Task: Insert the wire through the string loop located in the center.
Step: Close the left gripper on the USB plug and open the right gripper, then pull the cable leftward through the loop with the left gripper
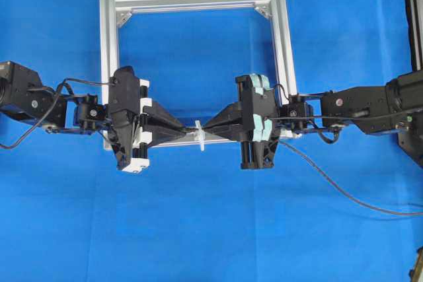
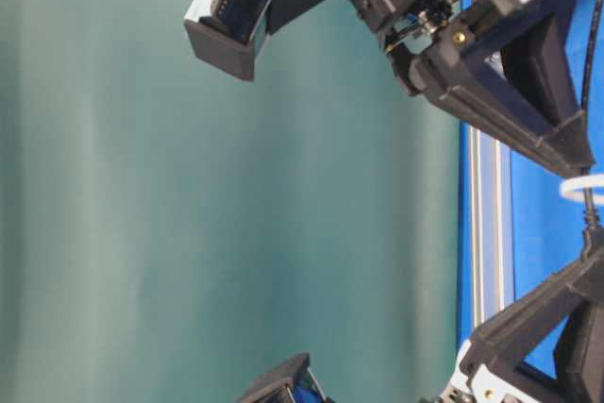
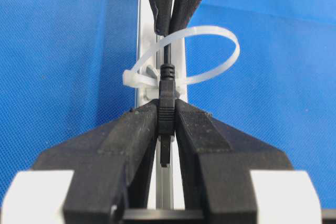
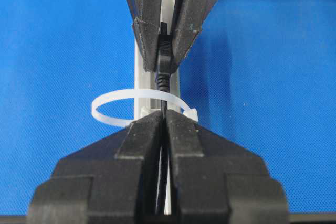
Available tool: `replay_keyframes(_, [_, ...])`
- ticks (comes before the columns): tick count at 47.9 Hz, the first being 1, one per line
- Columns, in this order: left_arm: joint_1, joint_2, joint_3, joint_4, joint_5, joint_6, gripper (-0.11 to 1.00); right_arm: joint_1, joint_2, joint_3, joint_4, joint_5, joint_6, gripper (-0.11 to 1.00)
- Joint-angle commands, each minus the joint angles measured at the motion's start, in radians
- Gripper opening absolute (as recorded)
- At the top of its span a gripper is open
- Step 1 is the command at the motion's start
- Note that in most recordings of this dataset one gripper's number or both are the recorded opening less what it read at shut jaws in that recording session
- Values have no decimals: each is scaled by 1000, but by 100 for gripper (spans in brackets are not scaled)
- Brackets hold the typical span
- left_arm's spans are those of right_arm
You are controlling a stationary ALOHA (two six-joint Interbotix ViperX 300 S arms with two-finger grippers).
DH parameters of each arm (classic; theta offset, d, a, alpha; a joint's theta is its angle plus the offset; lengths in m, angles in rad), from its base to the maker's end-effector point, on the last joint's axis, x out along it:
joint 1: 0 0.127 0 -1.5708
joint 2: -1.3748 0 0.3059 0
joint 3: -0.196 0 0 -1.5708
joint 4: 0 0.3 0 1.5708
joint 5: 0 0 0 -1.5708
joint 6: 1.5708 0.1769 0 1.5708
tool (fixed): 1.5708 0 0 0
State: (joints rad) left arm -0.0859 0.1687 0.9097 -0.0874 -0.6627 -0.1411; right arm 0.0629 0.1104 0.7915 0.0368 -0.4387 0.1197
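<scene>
Next, my right gripper opens and lets go of the wire [image 3: 167,53] it pinches behind the loop before my left gripper pulls, because my left gripper holds the plug [image 3: 166,109] past the loop.
The wire is a thin black cable, and its plug [image 3: 166,98] is pinched between the tips of my left gripper [image 3: 166,109], which is shut on it. The cable runs from the plug through the white cable-tie loop [image 3: 210,29] into my right gripper [image 4: 164,118], which is shut on the cable just past the loop [image 4: 95,107]. Seen from overhead, the left gripper [image 1: 187,128] and the right gripper [image 1: 207,128] meet tip to tip at the loop [image 1: 200,138] on the frame's near bar. The rest of the wire [image 1: 344,193] trails off to the right.
The silver aluminium frame [image 1: 109,64] lies flat on the blue cloth, and both grippers hover over its near bar [image 3: 143,35]. The wire's slack lies on the cloth at the lower right. A black stand [image 1: 413,4] rises at the right edge.
</scene>
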Motion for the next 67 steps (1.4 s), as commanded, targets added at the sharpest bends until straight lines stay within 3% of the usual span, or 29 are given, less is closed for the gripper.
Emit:
replay_keyframes(1, [6, -20, -3, -2, -3, 0, 8, 6, -14, -12, -2, -2, 2, -2])
replay_keyframes(7, [6, -20, -3, -2, -3, 2, 8, 6, -12, -15, -2, 2, 2, 13])
replay_keyframes(19, [6, -20, -2, -2, -5, 2, 8, 6, -12, -12, -2, 2, 3, 83])
replay_keyframes(23, [6, -20, -2, -2, -3, 2, 8, 6, -12, -14, -2, 2, 3, 96])
replay_keyframes(42, [2, -55, 26, -2, 0, 2, 8, 8, -14, -14, -2, 2, 3, 96])
replay_keyframes(67, [-63, -301, 313, -2, 0, -8, 8, 12, -37, -17, -2, 6, 3, 96])
